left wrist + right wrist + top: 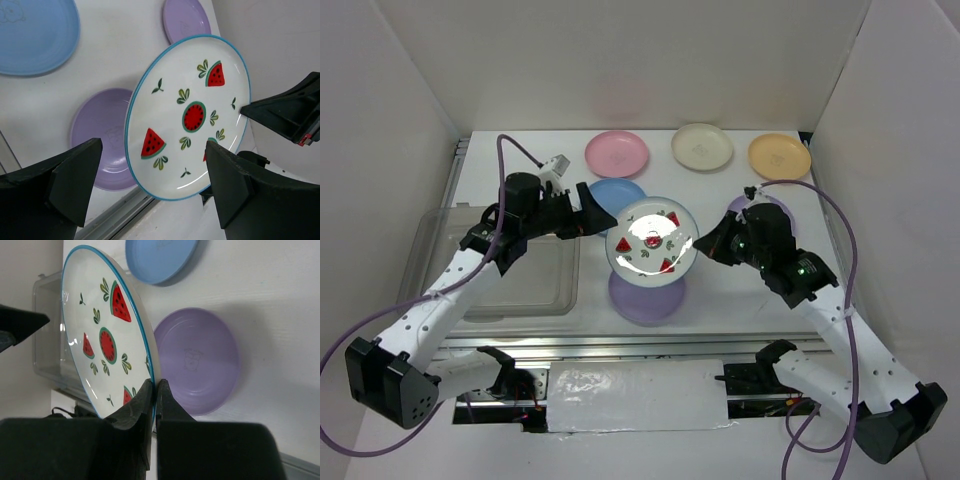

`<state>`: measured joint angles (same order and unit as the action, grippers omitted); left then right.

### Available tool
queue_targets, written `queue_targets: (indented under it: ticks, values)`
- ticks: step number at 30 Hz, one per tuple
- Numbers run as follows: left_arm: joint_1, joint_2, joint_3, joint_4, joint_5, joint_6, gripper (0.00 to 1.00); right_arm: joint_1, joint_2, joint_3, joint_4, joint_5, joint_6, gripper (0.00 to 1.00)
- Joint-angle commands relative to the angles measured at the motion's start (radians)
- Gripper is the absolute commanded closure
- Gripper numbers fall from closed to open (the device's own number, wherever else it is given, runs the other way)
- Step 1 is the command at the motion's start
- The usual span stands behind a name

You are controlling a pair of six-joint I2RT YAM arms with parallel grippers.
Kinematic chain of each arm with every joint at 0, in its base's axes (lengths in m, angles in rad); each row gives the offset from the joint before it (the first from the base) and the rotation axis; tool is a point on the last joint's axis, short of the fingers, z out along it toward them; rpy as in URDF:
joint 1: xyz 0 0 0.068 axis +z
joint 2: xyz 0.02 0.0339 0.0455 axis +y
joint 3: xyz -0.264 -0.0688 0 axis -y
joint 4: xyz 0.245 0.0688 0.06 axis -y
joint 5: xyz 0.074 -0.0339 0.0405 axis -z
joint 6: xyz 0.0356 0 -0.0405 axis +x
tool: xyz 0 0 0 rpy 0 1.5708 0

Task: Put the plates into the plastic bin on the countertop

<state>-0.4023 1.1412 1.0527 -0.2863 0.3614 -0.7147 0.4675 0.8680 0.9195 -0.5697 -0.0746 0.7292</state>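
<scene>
The white plate (652,241) is in my right gripper, away from the bin, so my left gripper should carry it to the bin before my right gripper takes the purple plate (647,302) below.
My right gripper (705,245) (156,385) is shut on the rim of a white plate (651,238) (100,340) with a blue edge and red fruit slices. It holds the plate tilted in the air above a purple plate (646,297) (200,360). My left gripper (603,218) (152,155) stands open at the plate's left edge, its fingers either side of the white plate (190,115), apart from it. The clear plastic bin (535,285) (47,340) sits at the left on the white countertop (740,300).
A blue plate (612,193) (35,35) lies behind the left gripper. Pink (617,152), cream (702,146) and orange (779,156) plates line the back. A second purple plate (765,205) (185,17) lies partly under the right arm. White walls surround the countertop; a metal rail (640,345) runs along its front.
</scene>
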Motion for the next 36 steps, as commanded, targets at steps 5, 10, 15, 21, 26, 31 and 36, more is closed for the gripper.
queue_targets:
  ticks: [5, 10, 15, 21, 26, 31, 36]
  values:
    - [0.003, 0.045, 0.023, 0.021, 0.016, 0.024, 0.06, 0.020, -0.024, 0.027, 0.240, -0.131, 0.030, 1.00]
    - [0.002, 0.063, 0.010, 0.030, 0.036, 0.043, 0.22, 0.031, -0.006, 0.025, 0.280, -0.168, 0.048, 1.00]
    - [0.002, 0.065, 0.016, 0.053, 0.076, 0.038, 0.83, 0.031, 0.015, 0.032, 0.291, -0.171, 0.052, 1.00]
    - [0.003, 0.036, 0.035, -0.004, -0.004, 0.028, 1.00, 0.033, 0.037, 0.044, 0.317, -0.198, 0.061, 0.78]
    - [0.038, -0.053, 0.065, -0.134, -0.298, -0.054, 1.00, 0.008, 0.014, 0.024, 0.274, -0.102, 0.085, 0.00]
    - [0.169, -0.151, 0.072, -0.350, -0.522, -0.144, 1.00, -0.036, -0.035, -0.016, 0.179, -0.012, 0.070, 0.00]
    - [0.400, -0.251, -0.039, -0.356, -0.523, -0.173, 1.00, -0.067, -0.058, -0.085, 0.177, -0.042, 0.036, 0.00]
